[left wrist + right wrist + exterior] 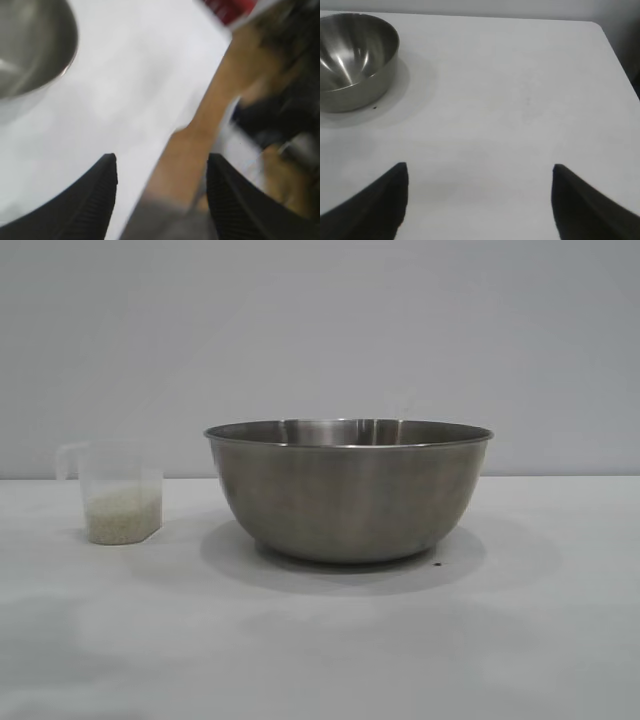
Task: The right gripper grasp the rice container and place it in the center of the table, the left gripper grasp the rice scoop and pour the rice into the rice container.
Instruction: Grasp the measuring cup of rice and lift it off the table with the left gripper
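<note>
My left gripper is pointing over the table's edge point(176, 131), away from the rice scoop, so I should swing back and reach the scoop from its loop handle's side point(64, 454).
The rice container point(348, 490), a large steel bowl, stands near the middle of the white table point(320, 640). The rice scoop point(118, 490), a small translucent cup with a loop handle, stands to its left with rice point(122, 517) in its bottom. Neither arm shows in the exterior view. My left gripper point(161, 165) is open and empty over the table's edge, with the bowl's rim point(35, 45) off to one side. My right gripper point(479, 172) is open and empty above bare table, well apart from the bowl point(355, 60).
In the left wrist view the table's edge point(200, 100) runs diagonally, with a brown floor point(220, 115) and dark clutter beyond it. In the right wrist view the table's rounded corner point(597, 25) shows. A plain grey wall stands behind the table.
</note>
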